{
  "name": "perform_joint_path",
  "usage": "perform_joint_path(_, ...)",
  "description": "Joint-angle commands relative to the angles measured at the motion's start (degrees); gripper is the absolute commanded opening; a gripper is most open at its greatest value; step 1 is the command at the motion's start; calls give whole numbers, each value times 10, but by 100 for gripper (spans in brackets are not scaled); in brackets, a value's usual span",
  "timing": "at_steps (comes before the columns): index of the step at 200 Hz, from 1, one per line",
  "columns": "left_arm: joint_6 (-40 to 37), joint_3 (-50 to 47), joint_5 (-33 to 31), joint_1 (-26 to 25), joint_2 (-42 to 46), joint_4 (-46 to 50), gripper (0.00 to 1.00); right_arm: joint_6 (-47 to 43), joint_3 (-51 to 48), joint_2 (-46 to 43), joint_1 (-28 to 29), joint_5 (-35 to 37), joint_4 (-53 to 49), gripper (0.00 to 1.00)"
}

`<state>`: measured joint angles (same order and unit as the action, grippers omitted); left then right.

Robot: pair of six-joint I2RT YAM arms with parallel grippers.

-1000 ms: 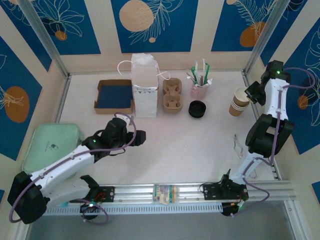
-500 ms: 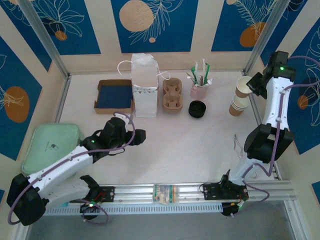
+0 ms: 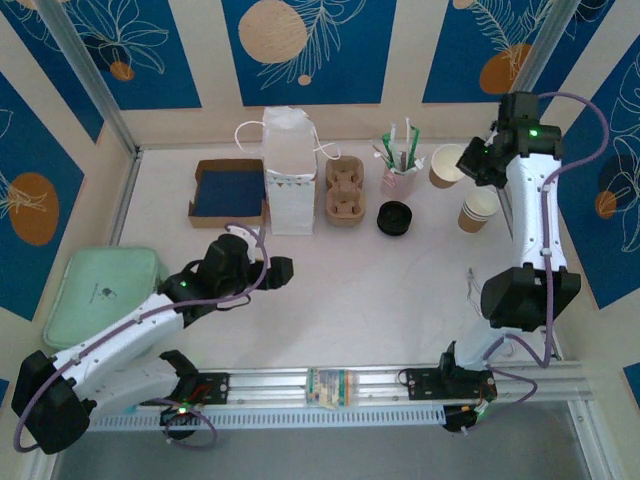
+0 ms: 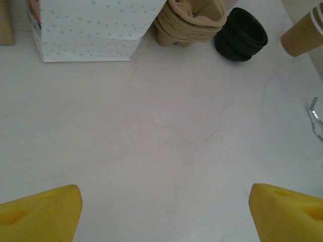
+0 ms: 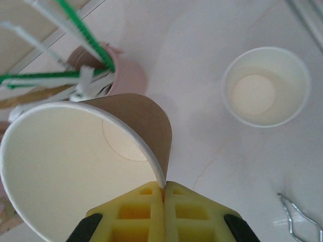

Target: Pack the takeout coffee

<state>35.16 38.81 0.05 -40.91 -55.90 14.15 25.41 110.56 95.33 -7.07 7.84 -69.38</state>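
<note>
I keep moving the tan cup (image 3: pixel 447 165), which is clear of the stack with its opening up, to the table's empty middle (image 3: pixel 340 276) with my right gripper and let it go there.
The takeout coffee is out of view. My right gripper (image 3: pixel 468 163) is shut on the rim of a lidless tan paper cup (image 3: pixel 445 166), held tilted above the table's back right. In the right wrist view the yellow pads (image 5: pixel 146 206) pinch that cup (image 5: pixel 75 161) at its white rim, with its white inside facing the camera. The stack of lidless cups (image 3: pixel 478 210) stands just below and to the right, also seen as an open cup (image 5: pixel 266 85). The white paper bag (image 3: pixel 288 170) stands at the back middle. My left gripper (image 3: pixel 275 272) hovers open over bare table (image 4: pixel 164 214).
Tan cup carriers (image 3: pixel 345 190) sit right of the bag, black lids (image 3: pixel 395 217) beside them, and a pink cup of stirrers (image 3: pixel 398 175) behind. A blue-lined tray (image 3: pixel 228 192) lies left of the bag. A green box (image 3: pixel 100 292) is at the left edge, a metal clip (image 3: pixel 477 288) at the right.
My right gripper has lifted one cup off the stack and carried it up and to the left, toward the stirrers. The left arm has stayed where it was.
</note>
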Motion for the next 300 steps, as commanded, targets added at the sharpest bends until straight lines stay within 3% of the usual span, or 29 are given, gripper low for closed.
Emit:
perform_joint_path(1,27,-1,22,-4,9,-28,86,-24,2,-22,36,-40,-19,2)
perform_joint_path(45,76,-16,52,10,9,-70,86,-32,-65,-40,127,-75,7,1)
perform_joint_path(126,133,-9,121,61,-22,-93,84,-14,-187,-52,245,-70,51,0)
perform_joint_path(253,124,-2,105,63,-43,-68,83,18,-277,-7,369,-36,70,2)
perform_joint_path(300,120,-1,108,63,-53,-67,83,31,-309,-1,391,-25,84,2)
